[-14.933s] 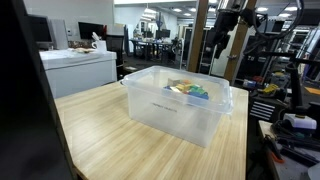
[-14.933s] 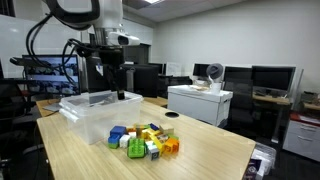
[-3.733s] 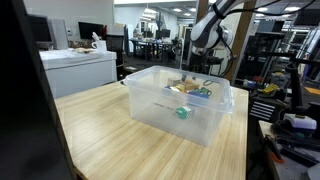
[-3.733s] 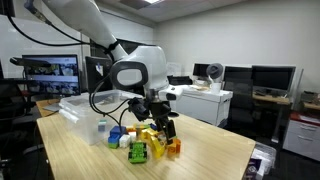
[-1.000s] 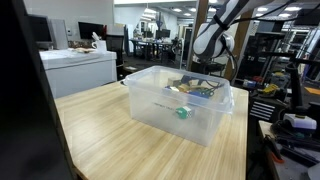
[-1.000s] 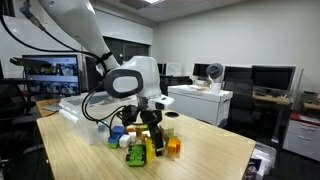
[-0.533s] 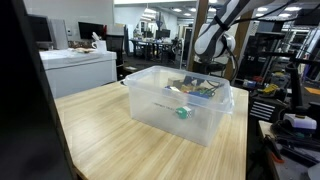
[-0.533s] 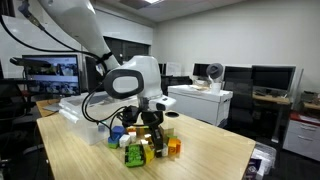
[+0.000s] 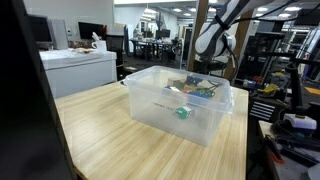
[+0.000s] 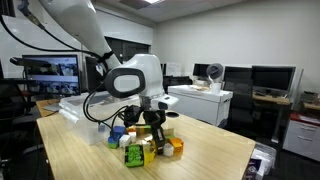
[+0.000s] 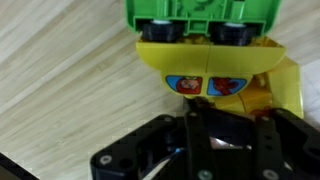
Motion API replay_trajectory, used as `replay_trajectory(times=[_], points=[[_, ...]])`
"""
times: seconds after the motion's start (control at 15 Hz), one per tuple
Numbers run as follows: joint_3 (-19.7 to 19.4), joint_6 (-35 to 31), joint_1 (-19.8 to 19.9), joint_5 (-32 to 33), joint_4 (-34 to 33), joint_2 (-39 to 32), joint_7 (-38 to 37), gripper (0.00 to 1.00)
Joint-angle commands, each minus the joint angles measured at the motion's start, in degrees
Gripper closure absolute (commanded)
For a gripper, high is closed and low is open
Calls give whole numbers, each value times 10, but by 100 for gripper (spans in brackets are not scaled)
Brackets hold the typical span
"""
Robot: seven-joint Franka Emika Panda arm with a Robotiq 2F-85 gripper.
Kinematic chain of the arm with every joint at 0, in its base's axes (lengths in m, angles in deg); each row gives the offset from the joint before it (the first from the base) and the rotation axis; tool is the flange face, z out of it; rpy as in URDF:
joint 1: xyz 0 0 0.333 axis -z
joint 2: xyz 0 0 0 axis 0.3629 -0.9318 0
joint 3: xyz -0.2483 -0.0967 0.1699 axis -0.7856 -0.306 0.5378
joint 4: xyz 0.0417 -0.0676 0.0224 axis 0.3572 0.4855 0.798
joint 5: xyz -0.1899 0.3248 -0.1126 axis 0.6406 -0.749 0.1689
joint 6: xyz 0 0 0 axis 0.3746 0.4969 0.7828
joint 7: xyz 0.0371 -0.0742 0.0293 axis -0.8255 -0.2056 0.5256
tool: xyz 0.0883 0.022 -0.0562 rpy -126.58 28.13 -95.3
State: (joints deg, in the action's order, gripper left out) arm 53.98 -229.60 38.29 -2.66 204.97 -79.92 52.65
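Next, my gripper opens, moves over and straddles the yellow-and-orange block (image 11: 268,92), because its shut fingers are touching the printed yellow block's edge (image 11: 205,94) beside that block.
My gripper (image 11: 195,118) is shut, its two fingers pressed together with the tips against the near edge of a yellow toy block (image 11: 210,62) printed with red picture faces. I cannot tell whether any part of that block is pinched. A green toy (image 11: 205,18) with black wheels lies just beyond it. In an exterior view the gripper (image 10: 152,140) points down into a heap of small toys on the wooden table (image 10: 190,160): green (image 10: 133,154), yellow (image 10: 149,148), orange (image 10: 173,146) and blue (image 10: 118,133).
A clear plastic bin (image 9: 180,105) stands on the table with a teal piece (image 9: 182,112) inside; it also shows behind the heap (image 10: 85,108). The robot arm (image 9: 212,40) reaches down past the bin's far side. Desks, monitors and a white cabinet (image 10: 200,100) ring the table.
The jaws have gone from wide open to shut over the toy heap. The arm has moved down and sideways, and the orange piece sits slightly further out from the heap.
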Motion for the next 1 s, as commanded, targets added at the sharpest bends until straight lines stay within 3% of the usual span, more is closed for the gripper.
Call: replay_trajectory(times=[0.0,0.73,0.8,0.93], points=[[5,-14,2,-3,2,-5,-5,100],[30,5,1,-14,-20,42,7,99],[27,7,-1,-9,-20,44,6,74],[25,16,-1,-3,-21,44,7,68]])
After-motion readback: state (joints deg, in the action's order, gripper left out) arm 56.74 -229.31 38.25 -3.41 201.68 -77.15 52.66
